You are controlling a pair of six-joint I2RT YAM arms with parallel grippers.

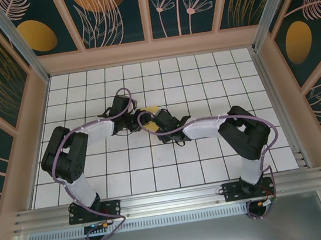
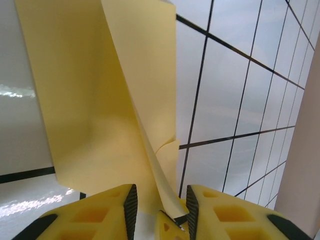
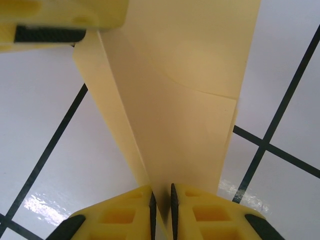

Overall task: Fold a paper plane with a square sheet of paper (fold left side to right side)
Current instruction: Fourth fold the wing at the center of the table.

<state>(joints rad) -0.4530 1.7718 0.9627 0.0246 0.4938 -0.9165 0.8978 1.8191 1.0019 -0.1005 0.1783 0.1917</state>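
The flap is standing up off the sheet, with the flap's near tip [image 2: 172,204] in my right gripper. Next, my left gripper opens wider and pushes the flap's long edge [image 2: 140,117] down.
The yellow sheet of paper [image 1: 151,109] is folded into layers and lies mostly on the table between the two arms in the middle of the top view. My right gripper [image 3: 162,192] is shut on its near edge, and the paper [image 3: 180,100] fans out away from the jaws. My left gripper [image 2: 161,197] is open. A standing flap of the paper [image 2: 90,100] runs down between its pads and lies close to the right pad. In the top view the left gripper [image 1: 138,116] and the right gripper [image 1: 159,120] nearly touch. One left finger [image 3: 60,20] shows at the upper left of the right wrist view.
The white grid-tiled table [image 1: 202,79] is boxed in by a beige frame with patterned panels [image 1: 151,49]. The right wall [image 2: 306,150] stands close in the left wrist view. Purple cables [image 1: 122,93] loop over both arms. Open tiles lie behind and to either side of the grippers.
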